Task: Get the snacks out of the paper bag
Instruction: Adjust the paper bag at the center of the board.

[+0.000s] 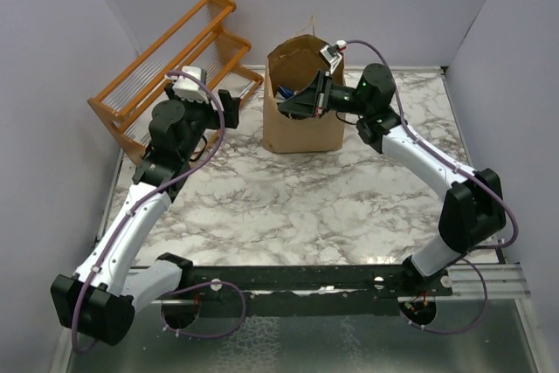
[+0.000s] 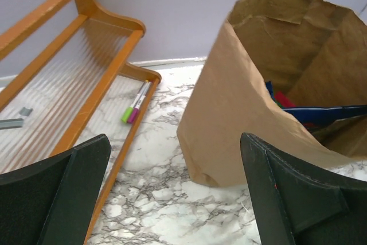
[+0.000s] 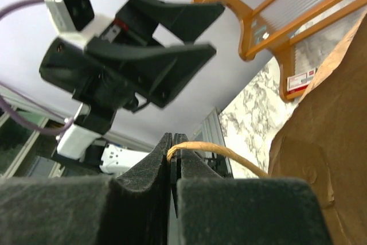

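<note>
The robot's left gripper is facing the paper bag's side (image 1: 273,124), under the free back handle, so it should move up to that handle and pinch it to tip the bag.
The brown paper bag (image 1: 301,133) stands upright at the back middle of the marble table, mouth open. Inside it I see snacks: a dark blue packet (image 2: 324,113) and a red one (image 2: 283,98); blue also shows from above (image 1: 284,92). My right gripper (image 1: 288,106) reaches over the bag's mouth and is shut on the bag's twisted paper handle (image 3: 229,153), which is pinched between the pads (image 3: 174,142). My left gripper (image 1: 234,107) hangs open and empty just left of the bag, its jaws wide apart (image 2: 175,139) facing the bag's side (image 2: 241,101).
An orange wooden rack (image 1: 175,67) leans at the back left, close behind my left arm. A green and a pink marker (image 2: 135,104) lie on its lower shelf. A small red-and-white box (image 3: 301,78) sits by the rack's foot. Grey walls enclose the table.
</note>
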{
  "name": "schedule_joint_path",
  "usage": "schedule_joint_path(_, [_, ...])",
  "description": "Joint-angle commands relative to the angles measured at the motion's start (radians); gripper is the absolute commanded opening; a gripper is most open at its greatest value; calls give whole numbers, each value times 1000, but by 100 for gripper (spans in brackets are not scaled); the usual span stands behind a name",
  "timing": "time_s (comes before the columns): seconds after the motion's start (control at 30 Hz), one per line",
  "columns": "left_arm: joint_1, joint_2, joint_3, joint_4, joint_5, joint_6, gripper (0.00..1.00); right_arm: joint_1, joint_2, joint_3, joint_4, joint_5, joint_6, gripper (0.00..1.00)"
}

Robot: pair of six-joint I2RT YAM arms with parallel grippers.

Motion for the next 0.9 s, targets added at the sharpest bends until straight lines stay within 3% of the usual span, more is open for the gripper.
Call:
schedule_joint_path(0.0, [33, -52, 7, 33, -35, -12, 99, 14, -133, -78, -2, -79, -73, 1])
schedule_joint_path(0.17, [43, -63, 19, 28, -40, -79, 99, 13, -291, -178, -264, -47, -272, 1])
schedule_joint_path(0.3, [43, -29, 59, -43, -49, -236, 99, 13, -429, -258, -487, 116, -418, 1])
schedule_joint_path(0.47, [42, 50, 156, -84, 100, -351, 99, 13, -572, -300, -699, 391, -538, 1])
schedule_joint_path(0.7, [43, 248, 310, -33, 364, -447, 99, 13, -712, -332, -784, 658, -618, 1])
schedule_joint_path(0.87, [43, 408, 420, 3, 368, -448, 98, 13, -731, -323, -771, 694, -644, 1])
